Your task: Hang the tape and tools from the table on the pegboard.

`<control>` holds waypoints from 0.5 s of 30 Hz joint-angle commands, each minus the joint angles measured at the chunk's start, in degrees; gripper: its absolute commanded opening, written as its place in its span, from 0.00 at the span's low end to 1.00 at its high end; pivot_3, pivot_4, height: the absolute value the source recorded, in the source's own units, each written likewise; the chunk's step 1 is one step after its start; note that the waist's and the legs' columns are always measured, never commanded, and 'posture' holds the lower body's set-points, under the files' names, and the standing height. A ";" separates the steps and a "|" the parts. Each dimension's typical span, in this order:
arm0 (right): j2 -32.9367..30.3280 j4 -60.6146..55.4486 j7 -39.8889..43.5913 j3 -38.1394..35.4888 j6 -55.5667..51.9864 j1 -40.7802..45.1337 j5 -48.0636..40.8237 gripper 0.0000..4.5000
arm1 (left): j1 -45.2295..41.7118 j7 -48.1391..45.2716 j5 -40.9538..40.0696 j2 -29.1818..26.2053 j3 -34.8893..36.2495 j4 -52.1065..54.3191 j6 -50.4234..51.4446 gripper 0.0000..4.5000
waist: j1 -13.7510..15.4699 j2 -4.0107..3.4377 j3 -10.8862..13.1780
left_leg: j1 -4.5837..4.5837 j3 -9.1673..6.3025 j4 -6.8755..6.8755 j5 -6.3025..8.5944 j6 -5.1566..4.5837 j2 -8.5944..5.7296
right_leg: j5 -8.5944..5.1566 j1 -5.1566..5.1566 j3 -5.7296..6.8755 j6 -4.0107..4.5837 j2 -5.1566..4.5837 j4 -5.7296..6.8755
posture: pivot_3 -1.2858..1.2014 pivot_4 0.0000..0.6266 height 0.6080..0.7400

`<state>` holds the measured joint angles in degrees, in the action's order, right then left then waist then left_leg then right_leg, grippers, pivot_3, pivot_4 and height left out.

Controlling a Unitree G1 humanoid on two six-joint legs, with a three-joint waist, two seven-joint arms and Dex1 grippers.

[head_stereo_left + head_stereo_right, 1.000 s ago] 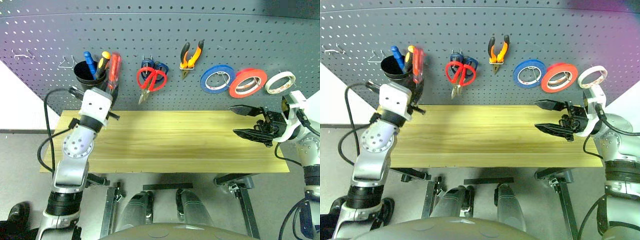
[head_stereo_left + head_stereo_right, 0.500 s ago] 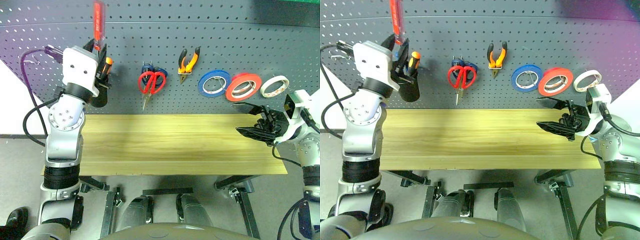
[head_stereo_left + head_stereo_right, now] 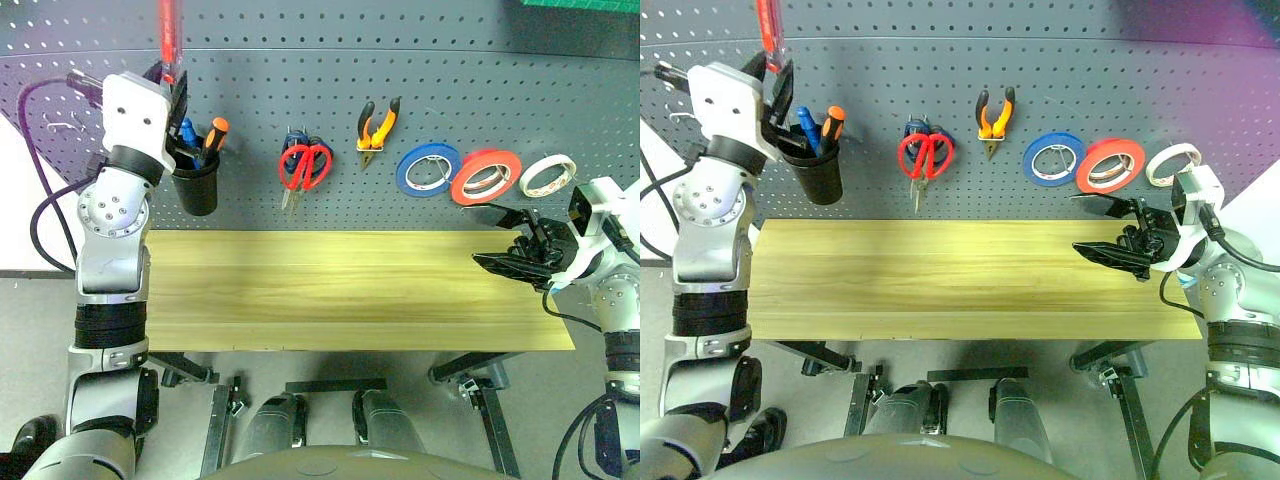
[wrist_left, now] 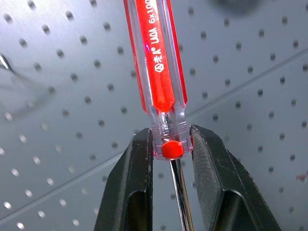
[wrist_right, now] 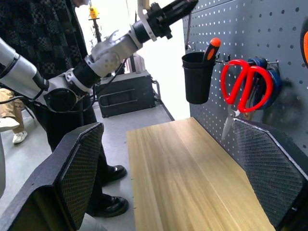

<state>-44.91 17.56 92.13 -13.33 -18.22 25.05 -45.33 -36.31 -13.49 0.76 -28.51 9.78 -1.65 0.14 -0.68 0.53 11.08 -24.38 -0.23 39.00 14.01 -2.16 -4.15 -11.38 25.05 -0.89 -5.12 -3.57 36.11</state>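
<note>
The red-handled screwdriver's metal rod (image 4: 181, 195) points down with its handle up, so my left gripper should keep lowering it into the black cup's opening (image 3: 817, 151) and let go there.
My left gripper (image 3: 171, 88) is shut on the slim red-handled screwdriver (image 4: 156, 62), pinching it where handle meets shaft. The handle (image 3: 168, 28) stands upright against the pegboard (image 3: 480, 90), above the black cup (image 3: 197, 186). On the board's hooks hang the red-handled scissors (image 3: 304, 178), the orange-and-black pliers (image 3: 377, 123) and the red tape (image 3: 463, 190). My right gripper (image 3: 472, 234) is open and empty over the right end of the light-wood table (image 3: 340, 285), below the tape rolls.
The black cup holds a blue and an orange-handled screwdriver. Blue-handled scissors hang behind the red ones. A blue roll (image 3: 405, 180) and a white roll (image 3: 565, 160) flank the red tape. Bare wire hooks (image 3: 60, 122) sit at far left. A person (image 5: 43, 48) stands beyond the table's left end.
My left gripper has lifted the red screwdriver from beside the black cup to above it, moving up and left. The right gripper has stayed in place, open.
</note>
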 commanded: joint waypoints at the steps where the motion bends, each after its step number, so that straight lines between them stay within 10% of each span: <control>1: -0.77 -2.62 0.33 -2.40 -0.68 0.04 -0.81 1.00 | -1.73 0.83 0.23 -0.11 0.45 -2.05 -4.00 0.18 | -0.01 0.00 0.00 | 0.00 0.00 -0.01 0.00 0.00 0.00 | 0.00 0.01 0.00 0.00 0.00 0.00 | 0.50 0.22 1.00; 15: -2.03 -3.99 0.30 -3.04 -3.42 -0.09 -0.07 1.00 | 3.76 2.47 -0.28 3.42 0.81 -13.25 -10.00 0.18 | -0.06 0.02 0.02 | -0.05 0.00 -0.06 0.02 -0.03 0.01 | -0.01 0.07 -0.02 0.02 -0.07 -0.02 | 0.50 0.26 1.00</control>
<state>-45.80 15.63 92.12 -14.50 -21.49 24.61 -45.08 -32.24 -11.97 0.90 -24.91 9.74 -15.33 -8.04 -0.75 0.55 11.10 -24.44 -0.23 38.94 14.03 -2.20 -4.14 -11.40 25.12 -0.91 -5.09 -3.65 36.09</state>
